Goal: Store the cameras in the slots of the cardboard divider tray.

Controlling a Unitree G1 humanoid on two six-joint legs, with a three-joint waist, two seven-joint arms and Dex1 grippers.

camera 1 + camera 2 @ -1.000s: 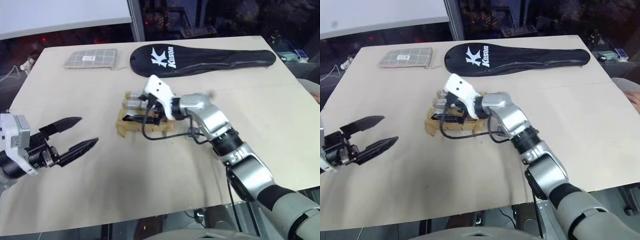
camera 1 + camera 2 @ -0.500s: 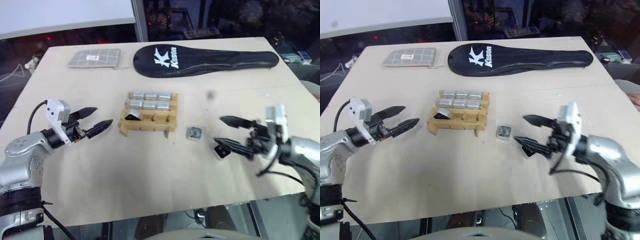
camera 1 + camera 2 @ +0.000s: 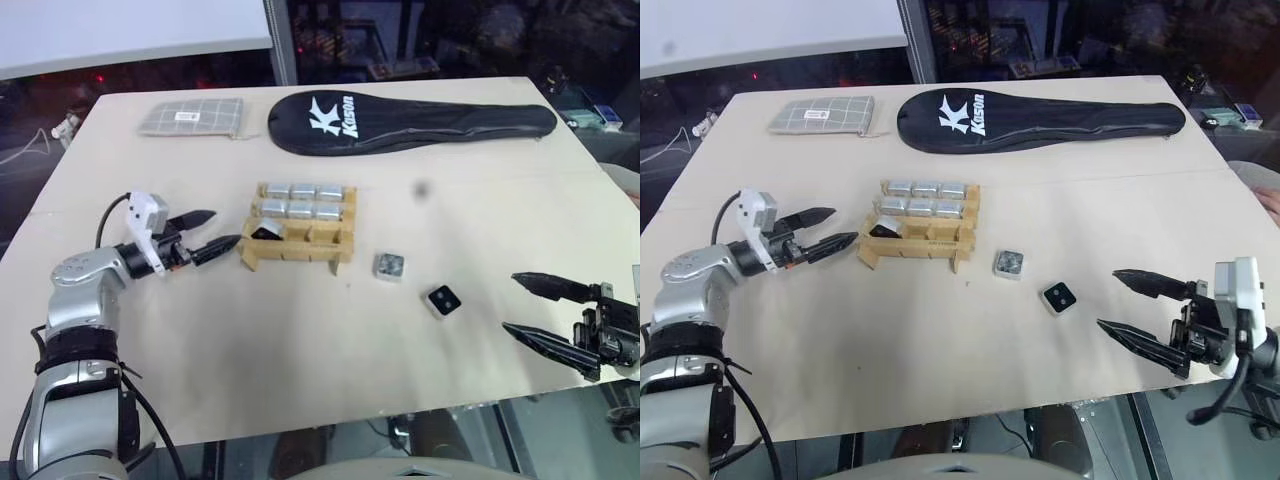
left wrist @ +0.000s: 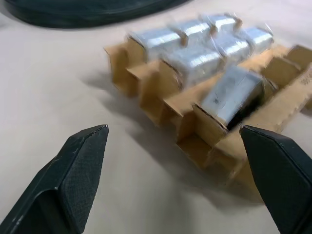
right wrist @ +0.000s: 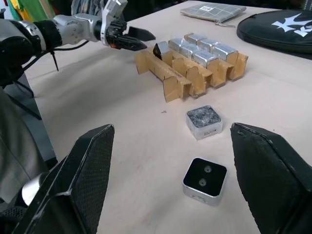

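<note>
The silvery camera (image 3: pixel 267 230) with the black face leans tilted against the side of the front slot. Next, my left gripper goes outward to the tray, takes hold of the camera's silvery body (image 4: pixel 233 91) and puts it level in the slot.
The cardboard divider tray (image 3: pixel 330 255) stands mid-table. Several silvery cameras (image 3: pixel 302 191) fill its two back rows, and a silvery camera (image 4: pixel 234 95) with a black face leans tilted in the front left slot. Two loose cameras lie on the table to the tray's right: a silvery grey one (image 3: pixel 389 266) and a white one with a black face (image 3: pixel 443 300). My left gripper (image 3: pixel 218 230) is open, its tips just off the tray's left end and holding nothing. My right gripper (image 3: pixel 515 305) is open and empty at the table's front right, with the black-faced camera (image 5: pixel 204 179) lying ahead of its fingers.
A long black racket cover (image 3: pixel 400 120) lies across the back of the table. A grey checked pouch (image 3: pixel 190 117) sits at the back left. The table's front edge (image 3: pixel 300 430) runs close under my right gripper.
My right arm has drawn back from over the tray to the front right edge. The left gripper has come forward and right to the tray's left end.
</note>
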